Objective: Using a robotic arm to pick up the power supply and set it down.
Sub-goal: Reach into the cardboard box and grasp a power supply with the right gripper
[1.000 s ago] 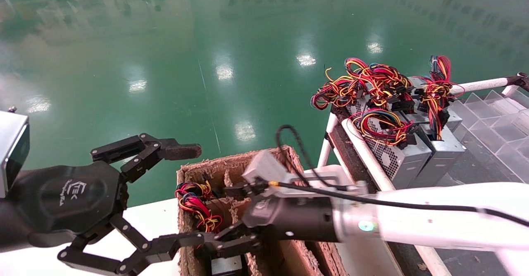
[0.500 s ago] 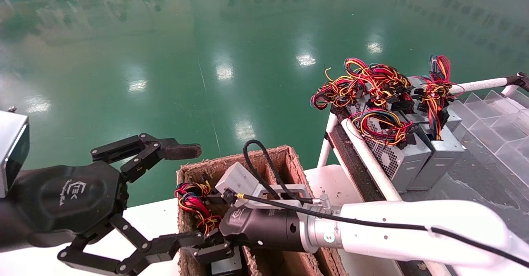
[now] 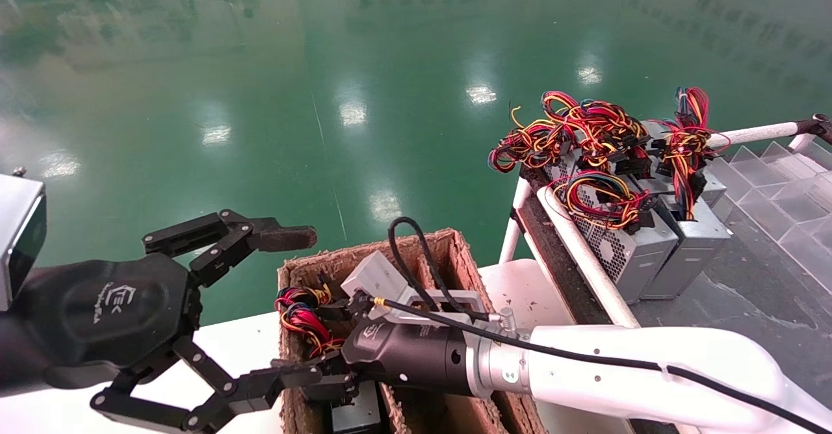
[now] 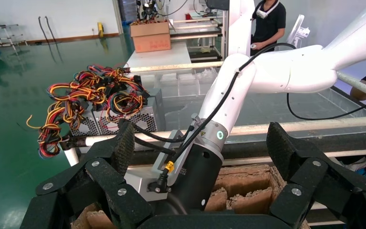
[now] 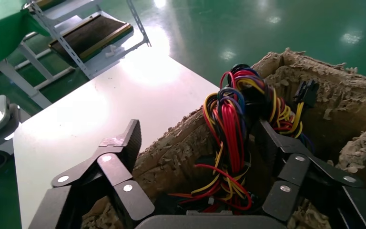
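Observation:
I expect the power supply (image 3: 355, 414) to come along, hanging beneath, when I lift the wires, because the bundle of wires (image 3: 306, 330) rises from the silver-grey body in its compartment.
A power supply (image 3: 354, 414) stands in the near-left compartment of a brown cardboard box (image 3: 390, 247), its silver-grey body mostly hidden. Its bundle of red, yellow, black and blue wires (image 3: 305, 320) (image 5: 233, 129) rises out of the compartment. My right gripper (image 3: 328, 375) (image 5: 200, 143) is lowered over this compartment, open. One finger is beside the wires inside the box and the other is over the box's outer wall. It grips nothing. My left gripper (image 3: 289, 307) (image 4: 202, 145) hovers wide open left of the box, empty.
Several more power supplies (image 3: 624, 239) with tangled wires stand on a white-railed rack (image 3: 575, 239) at the right. The box sits on a white table (image 3: 247, 343). Clear plastic dividers (image 3: 780, 187) lie at the far right. Green floor lies beyond.
My right arm swung left and down, bringing its gripper over and into the box's near-left compartment. The left arm has not moved.

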Controlling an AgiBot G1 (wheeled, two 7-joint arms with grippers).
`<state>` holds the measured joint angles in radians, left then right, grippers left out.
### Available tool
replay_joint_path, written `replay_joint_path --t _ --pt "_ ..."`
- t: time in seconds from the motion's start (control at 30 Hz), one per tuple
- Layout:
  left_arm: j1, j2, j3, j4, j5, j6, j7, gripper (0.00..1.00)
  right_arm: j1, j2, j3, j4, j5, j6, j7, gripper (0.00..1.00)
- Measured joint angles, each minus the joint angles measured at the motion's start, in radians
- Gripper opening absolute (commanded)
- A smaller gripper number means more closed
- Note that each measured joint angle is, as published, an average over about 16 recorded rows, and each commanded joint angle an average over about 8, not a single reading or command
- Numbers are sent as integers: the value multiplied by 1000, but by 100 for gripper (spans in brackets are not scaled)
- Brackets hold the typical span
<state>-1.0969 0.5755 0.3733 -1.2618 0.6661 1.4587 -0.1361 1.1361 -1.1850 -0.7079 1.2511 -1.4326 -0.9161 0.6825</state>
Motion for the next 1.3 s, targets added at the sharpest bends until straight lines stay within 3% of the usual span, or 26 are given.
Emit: replay_joint_path --t 0.83,1.3 --pt "0 0 0 0 0 0 0 100 9 -48 29 -139 66 -12 -93 0" --pt "0 0 0 0 0 0 0 100 8 -29 75 -169 150 -55 -144 0"
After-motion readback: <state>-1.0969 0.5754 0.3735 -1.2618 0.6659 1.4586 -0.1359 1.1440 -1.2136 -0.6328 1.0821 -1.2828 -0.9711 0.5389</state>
